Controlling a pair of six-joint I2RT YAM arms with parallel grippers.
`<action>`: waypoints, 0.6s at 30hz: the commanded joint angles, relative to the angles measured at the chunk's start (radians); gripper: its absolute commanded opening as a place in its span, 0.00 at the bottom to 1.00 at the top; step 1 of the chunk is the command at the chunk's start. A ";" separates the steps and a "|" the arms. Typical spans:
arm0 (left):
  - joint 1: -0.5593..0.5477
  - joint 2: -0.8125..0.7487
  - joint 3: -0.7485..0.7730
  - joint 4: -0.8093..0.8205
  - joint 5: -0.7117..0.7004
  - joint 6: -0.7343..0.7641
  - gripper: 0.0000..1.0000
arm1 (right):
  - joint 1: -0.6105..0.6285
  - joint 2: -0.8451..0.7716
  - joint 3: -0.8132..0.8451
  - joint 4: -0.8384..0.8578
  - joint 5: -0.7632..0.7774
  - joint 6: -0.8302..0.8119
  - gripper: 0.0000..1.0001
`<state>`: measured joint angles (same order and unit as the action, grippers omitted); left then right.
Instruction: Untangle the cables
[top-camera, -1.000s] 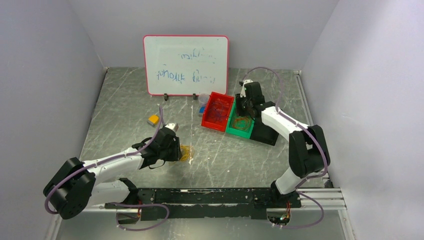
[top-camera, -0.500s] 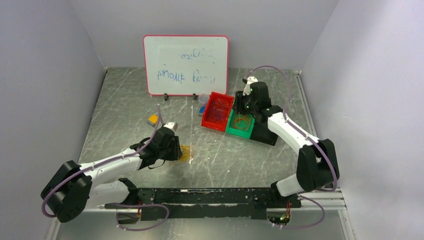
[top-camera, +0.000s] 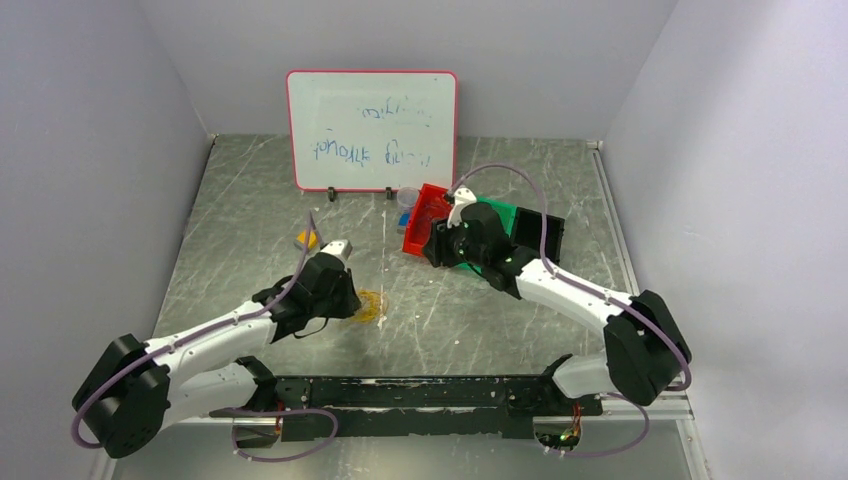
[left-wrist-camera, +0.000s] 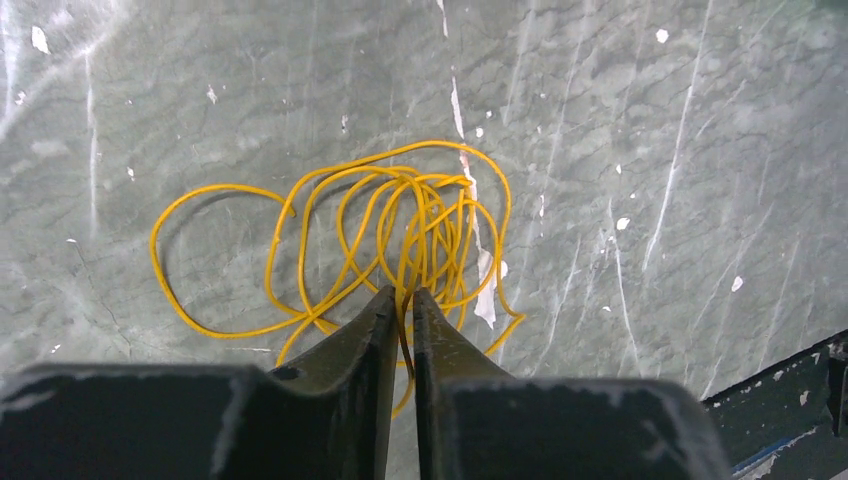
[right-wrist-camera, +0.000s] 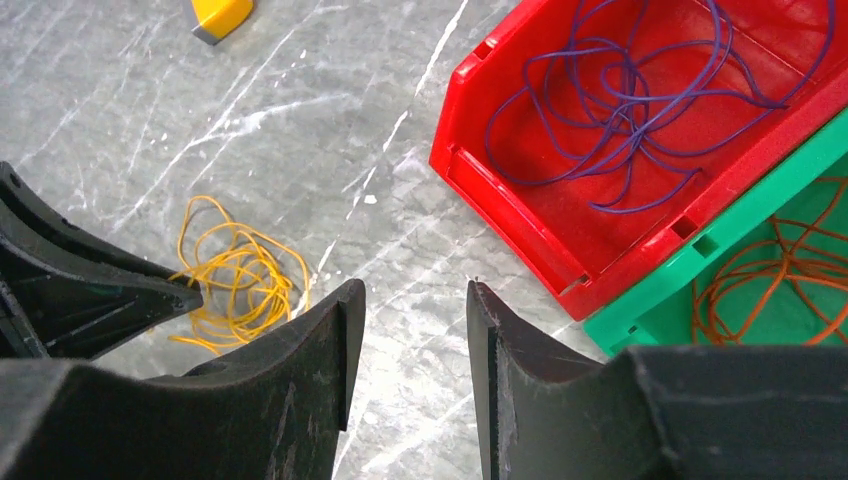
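A part of the tangled yellow cable (left-wrist-camera: 425, 225) is in my left gripper, so my right gripper should grab the yellow cable's outer loop (left-wrist-camera: 503, 270) facing the red bin before both grippers pull apart.
A loose yellow cable (left-wrist-camera: 430, 230) lies coiled on the grey table (top-camera: 250, 200), also seen as the yellow cable (top-camera: 372, 305) in the top view. My left gripper (left-wrist-camera: 400, 292) is low at its near edge, shut on one yellow strand that runs between the fingertips. In the top view the left gripper (top-camera: 352, 300) touches the coil's left side. A purple cable (right-wrist-camera: 620, 110) rests in the red bin (right-wrist-camera: 520, 215). An orange cable (right-wrist-camera: 770, 270) rests in the green bin (right-wrist-camera: 660, 310). My right gripper (right-wrist-camera: 412, 288) hangs open and empty over bare table, between the coil and the red bin.
A whiteboard (top-camera: 370, 130) stands at the back. A small yellow-and-grey block (top-camera: 305, 240) lies left of centre. A clear cup (top-camera: 407, 197) sits left of the red bin (top-camera: 415, 240). A black bin (top-camera: 545, 235) stands right of the green bin (top-camera: 500, 212). Walls close in both sides.
My right arm swung left from above the green bin to in front of the red bin, its jaws wider. My left jaws closed on a yellow strand.
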<state>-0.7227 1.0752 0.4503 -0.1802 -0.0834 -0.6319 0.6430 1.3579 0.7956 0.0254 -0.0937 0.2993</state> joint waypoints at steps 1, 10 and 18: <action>-0.004 -0.040 0.052 -0.014 0.020 0.043 0.14 | 0.017 -0.047 -0.032 0.087 0.094 0.082 0.46; -0.061 -0.049 0.123 0.044 0.105 0.115 0.07 | 0.010 -0.198 -0.166 0.177 0.328 0.205 0.46; -0.095 -0.018 0.170 0.085 0.116 0.124 0.07 | -0.009 -0.235 -0.195 0.120 0.261 0.190 0.47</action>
<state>-0.8097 1.0393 0.5819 -0.1387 0.0212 -0.5262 0.6415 1.1500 0.6224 0.1474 0.1947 0.4931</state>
